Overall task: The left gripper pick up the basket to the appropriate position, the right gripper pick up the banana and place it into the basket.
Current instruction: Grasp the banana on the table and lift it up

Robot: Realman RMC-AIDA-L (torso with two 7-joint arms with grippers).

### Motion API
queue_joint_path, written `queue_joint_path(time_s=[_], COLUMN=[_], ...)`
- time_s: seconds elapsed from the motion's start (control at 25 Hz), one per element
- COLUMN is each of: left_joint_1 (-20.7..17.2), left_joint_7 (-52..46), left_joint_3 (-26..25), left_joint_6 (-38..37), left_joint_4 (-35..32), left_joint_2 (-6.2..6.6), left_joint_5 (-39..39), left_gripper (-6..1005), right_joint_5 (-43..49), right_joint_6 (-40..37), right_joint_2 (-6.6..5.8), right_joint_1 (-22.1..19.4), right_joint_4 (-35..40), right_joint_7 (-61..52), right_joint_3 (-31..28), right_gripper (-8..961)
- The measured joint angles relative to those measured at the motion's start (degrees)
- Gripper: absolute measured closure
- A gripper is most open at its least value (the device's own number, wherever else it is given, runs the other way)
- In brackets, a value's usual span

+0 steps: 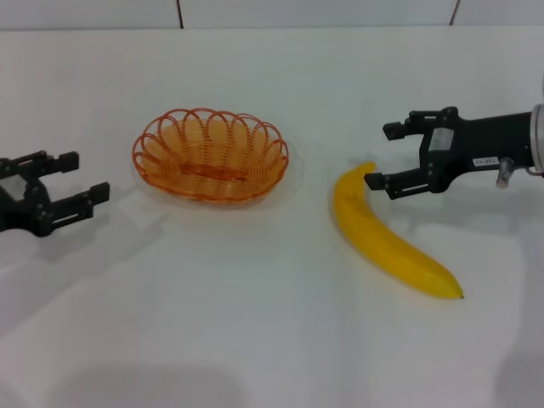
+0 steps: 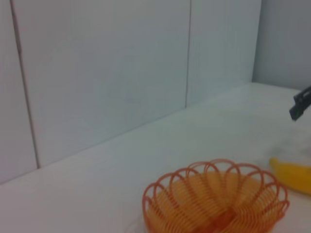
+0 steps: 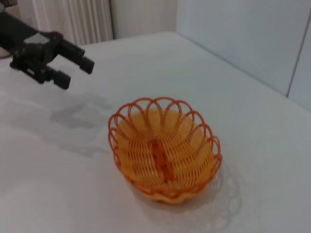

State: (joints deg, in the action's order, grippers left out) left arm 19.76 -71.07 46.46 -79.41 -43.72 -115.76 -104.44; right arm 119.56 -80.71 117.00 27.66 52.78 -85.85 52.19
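Note:
I should pull my right gripper back, tip it down and take the banana's middle (image 1: pixel 383 244) from above, because the gripper points level past the banana's far end (image 1: pixel 360 174) toward the basket.
The orange wire basket (image 1: pixel 210 153) stands empty on the white table, left of centre. It also shows in the left wrist view (image 2: pixel 216 201) and the right wrist view (image 3: pixel 165 150). The yellow banana (image 1: pixel 387 238) lies on the table to the basket's right; its end shows in the left wrist view (image 2: pixel 294 175). My left gripper (image 1: pixel 85 177) is open and empty, left of the basket and apart from it; it also shows in the right wrist view (image 3: pixel 77 73). My right gripper (image 1: pixel 382 155) is open and empty, hovering by the banana's far end.
The white table (image 1: pixel 255 323) runs back to a white panelled wall (image 2: pixel 121 73). Nothing else stands on it.

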Motion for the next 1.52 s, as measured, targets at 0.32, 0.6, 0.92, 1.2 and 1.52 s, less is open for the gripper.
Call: queue_joint_path(time_s=[0.32, 0.6, 0.92, 1.2, 1.52], left_joint_1=[-3.09, -2.89, -2.65, -2.51, -2.12], left_joint_7=[2.52, 4.82, 4.89, 5.03, 5.06], left_joint_3=[-0.09, -0.13, -0.07, -0.05, -0.06], left_joint_6=[-0.11, 0.42, 0.42, 0.39, 0.4], left_joint_4=[-1.15, 0.08, 0.13, 0.13, 0.13], left_joint_2=[-0.31, -0.47, -0.52, -0.52, -0.52], left_joint_5=[-0.1, -0.22, -0.27, -0.31, -0.33], left_gripper=[305, 304, 304, 304, 304], right_joint_5=[-0.07, 11.26, 18.19, 19.37, 19.74], right_joint_6=[0.85, 2.75, -0.92, -1.49, 0.51], right_joint_2=[0.43, 0.31, 0.16, 0.05, -0.07], right_joint_1=[-3.44, -9.09, -9.0, -6.86, -2.44], right_joint_4=[15.41, 32.12, 34.27, 30.63, 24.21], right_joint_7=[-14.1, -33.85, -42.92, -44.34, -44.59], right_joint_3=[10.25, 26.44, 29.87, 33.26, 34.43], right_gripper=[62, 62, 62, 62, 63])
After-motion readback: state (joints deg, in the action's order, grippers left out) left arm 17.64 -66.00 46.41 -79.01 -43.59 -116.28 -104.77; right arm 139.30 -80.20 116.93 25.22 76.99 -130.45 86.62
